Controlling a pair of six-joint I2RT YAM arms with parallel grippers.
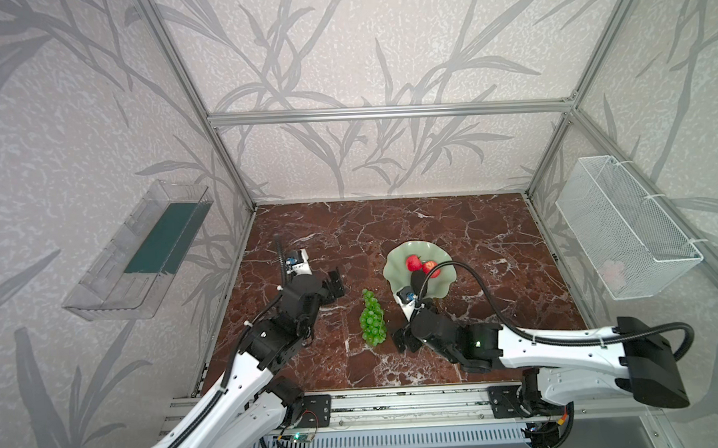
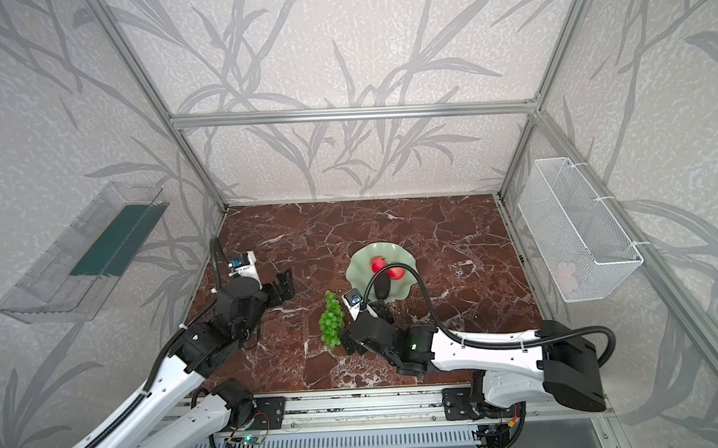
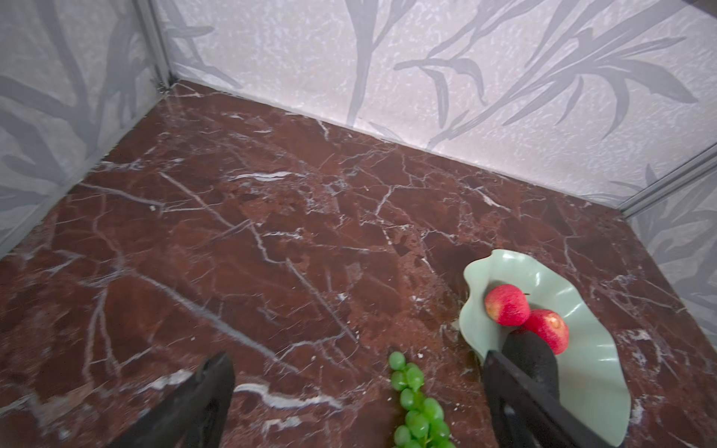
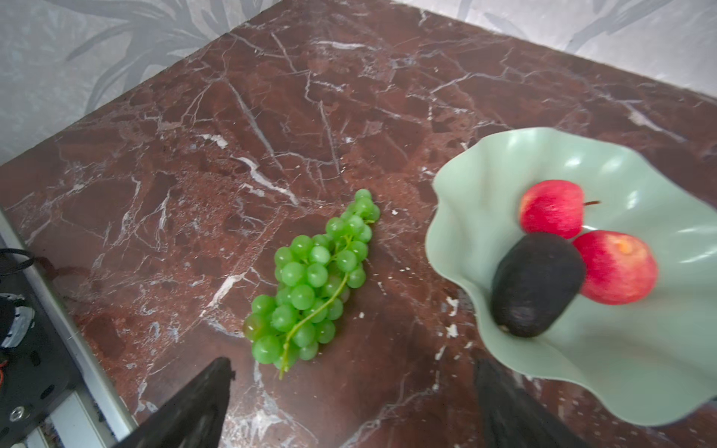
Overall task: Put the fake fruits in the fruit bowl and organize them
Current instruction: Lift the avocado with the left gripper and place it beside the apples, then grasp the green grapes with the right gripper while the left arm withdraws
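Note:
The green grapes (image 1: 372, 318) lie next to the robot's open right gripper, close to the fruit bowl (image 1: 419, 271), so the left gripper should move back while the right gripper puts them inside.
The pale green wavy fruit bowl (image 1: 394, 267) (image 2: 360, 268) (image 4: 620, 368) (image 3: 597, 349) stands right of the table's middle. In it lie two red apples (image 1: 413, 263) (image 1: 431, 268) (image 4: 551, 207) (image 4: 615, 267) and a dark avocado (image 1: 417, 281) (image 4: 537, 285) (image 3: 531, 360). A bunch of green grapes (image 1: 372, 320) (image 2: 331, 320) (image 4: 314, 279) (image 3: 417, 403) lies on the marble just left of the bowl. My left gripper (image 1: 336, 284) (image 3: 356, 360) hovers open and empty, left of the grapes. My right gripper (image 1: 406, 339) (image 4: 353, 366) is open and empty, beside the grapes' near end.
A clear plastic tray (image 1: 138, 251) hangs on the left wall and a white wire basket (image 1: 628, 225) on the right wall. Aluminium posts frame the corners. A metal rail (image 1: 398, 406) runs along the table's front edge.

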